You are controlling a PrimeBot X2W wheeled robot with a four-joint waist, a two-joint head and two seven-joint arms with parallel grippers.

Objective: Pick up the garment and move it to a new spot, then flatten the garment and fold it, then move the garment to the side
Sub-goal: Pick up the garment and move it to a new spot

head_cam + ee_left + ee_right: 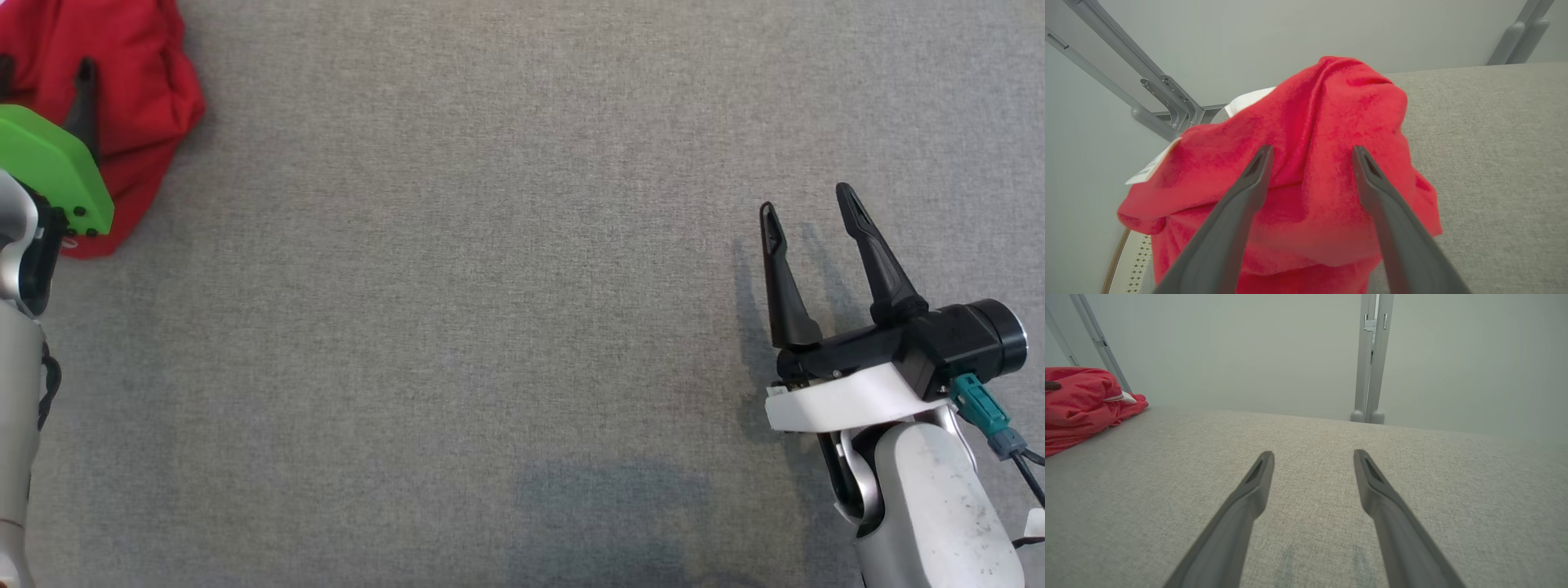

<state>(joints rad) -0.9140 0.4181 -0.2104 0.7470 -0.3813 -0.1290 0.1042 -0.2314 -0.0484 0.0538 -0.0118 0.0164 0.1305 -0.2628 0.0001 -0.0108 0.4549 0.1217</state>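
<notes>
The garment will fall open into a long hanging drape when I lift it, because loose layers are bunched below the garment's raised fold.
The garment is a crumpled red heap at the far left corner of the grey cloth-covered table. My left gripper, under its green cover, stands open above the heap. In the left wrist view the left gripper has one finger on each side of a raised fold of the garment; whether the tips touch the cloth I cannot tell. My right gripper is open at the right side of the table, holding nothing. In the right wrist view the right gripper points over bare cloth, with the garment far to the left.
A white label sticks out of the garment at its left side. Grey metal frame posts stand behind the table's far edge against a pale wall. The table's left edge runs close beside the heap.
</notes>
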